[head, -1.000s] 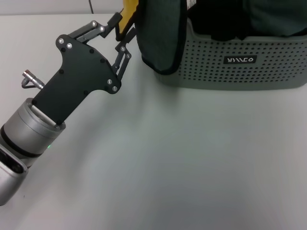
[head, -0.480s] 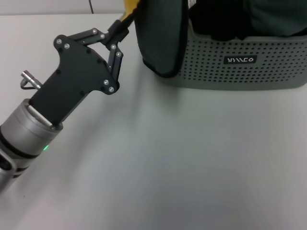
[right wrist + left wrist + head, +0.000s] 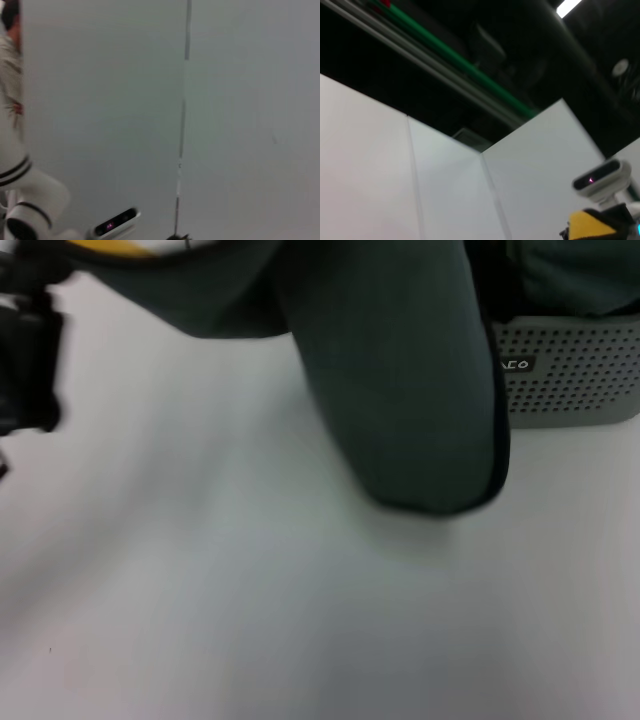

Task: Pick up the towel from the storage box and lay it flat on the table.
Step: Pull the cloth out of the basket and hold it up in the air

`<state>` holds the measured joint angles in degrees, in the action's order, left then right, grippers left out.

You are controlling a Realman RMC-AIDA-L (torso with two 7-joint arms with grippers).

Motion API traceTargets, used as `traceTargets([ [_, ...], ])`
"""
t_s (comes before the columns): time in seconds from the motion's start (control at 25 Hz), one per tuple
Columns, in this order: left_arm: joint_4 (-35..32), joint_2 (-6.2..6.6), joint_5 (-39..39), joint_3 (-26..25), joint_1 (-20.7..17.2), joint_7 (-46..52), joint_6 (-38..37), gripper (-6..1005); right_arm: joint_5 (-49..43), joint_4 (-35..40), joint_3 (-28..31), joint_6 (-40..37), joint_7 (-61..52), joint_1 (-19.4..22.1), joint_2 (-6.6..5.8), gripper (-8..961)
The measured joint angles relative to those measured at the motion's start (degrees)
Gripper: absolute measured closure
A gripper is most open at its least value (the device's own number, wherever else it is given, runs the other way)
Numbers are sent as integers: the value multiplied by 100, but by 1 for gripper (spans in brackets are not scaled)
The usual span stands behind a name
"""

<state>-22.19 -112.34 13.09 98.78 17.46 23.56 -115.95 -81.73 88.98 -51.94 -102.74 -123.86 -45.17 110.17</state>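
Observation:
The towel is hanging in a drooping fold, so the robot's left gripper should swing back and pull the towel's upper edge out wide before it lays the towel over the open table.
The towel hangs in the air, a long dark grey-green fold with black edging drooping down above the table. Its yellow reverse shows at the top left. My left gripper is a dark blur at the left edge, raised, shut on the towel's upper end. In the left wrist view a yellow bit of the towel shows close to the lens. The storage box, pale grey-green with small holes, stands at the far right, partly behind the towel. My right gripper is out of view.
More dark cloth fills the box. The right wrist view shows a plain wall, part of the robot's body and a person at the left edge.
The left gripper closed on the towel's edge at the box, then swept up and to the left, dragging the towel out so it now hangs across the scene.

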Motion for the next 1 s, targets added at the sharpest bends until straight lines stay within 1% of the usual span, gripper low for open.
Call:
traceTargets([
  [0.04, -227, 134, 26, -13, -71, 234, -14, 984, 167, 221, 0, -57, -111, 126, -18, 942],
  [0.08, -370, 231, 56, -19, -120, 409, -21, 984, 373, 447, -1, -105, -242, 264, -43, 942],
  [0.16, -652, 411, 123, -81, -204, 839, -30, 984, 693, 730, 26, -160, -399, 474, -85, 942],
  [0.24, -951, 569, 316, -327, -294, 1420, -39, 984, 1005, 1071, 195, -225, -568, 744, -129, 942],
  [0.28, -1060, 606, 429, -480, -318, 1646, -41, 984, 1075, 1231, 382, -267, -614, 876, -134, 942],
  [0.36, -1331, 642, 873, -967, -358, 2172, -48, 984, 1147, 1423, 753, -369, -674, 1099, -136, 942],
  [0.4, -1503, 626, 1212, -1363, -370, 2545, -51, 984, 1179, 1432, 885, -431, -680, 1217, -130, 942],
  [0.44, -1594, 599, 1455, -1610, -366, 2788, -52, 984, 1202, 1394, 967, -500, -674, 1320, -116, 942],
  [0.52, -1737, 487, 2057, -2158, -293, 3257, -50, 984, 1131, 1155, 972, -676, -573, 1498, -42, 942],
  [0.56, -1766, 440, 2263, -2345, -247, 3387, -50, 984, 983, 938, 951, -815, -454, 1574, 30, 942],
  [0.6, -1765, 361, 2605, -2605, -159, 3571, -33, 984, 647, 546, 925, -1032, -183, 1635, 193, 942],
  [0.64, -1739, 292, 2876, -2844, -76, 3685, -20, 983, 467, 348, 920, -1139, -4, 1652, 284, 943],
  [0.68, -1714, 237, 3103, -3017, -6, 3781, -6, 983, 467, 348, 920, -1139, -4, 1652, 284, 943],
  [0.72, -1675, 157, 3374, -3238, 76, 3866, 5, 983, 366, 221, 919, -1200, 106, 1662, 333, 943],
  [0.76, -1648, 107, 3581, -3385, 149, 3934, 9, 983, 263, 71, 918, -1278, 247, 1672, 402, 943],
  [0.84, -1614, 39, 3875, -3564, 253, 4033, 11, 983, 204, -56, 916, -1372, 409, 1709, 462, 943],
  [1.0, -1604, 21, 4149, -3628, 305, 4171, -1, 983, 235, 69, 905, -1504, 466, 1923, 516, 943],
])
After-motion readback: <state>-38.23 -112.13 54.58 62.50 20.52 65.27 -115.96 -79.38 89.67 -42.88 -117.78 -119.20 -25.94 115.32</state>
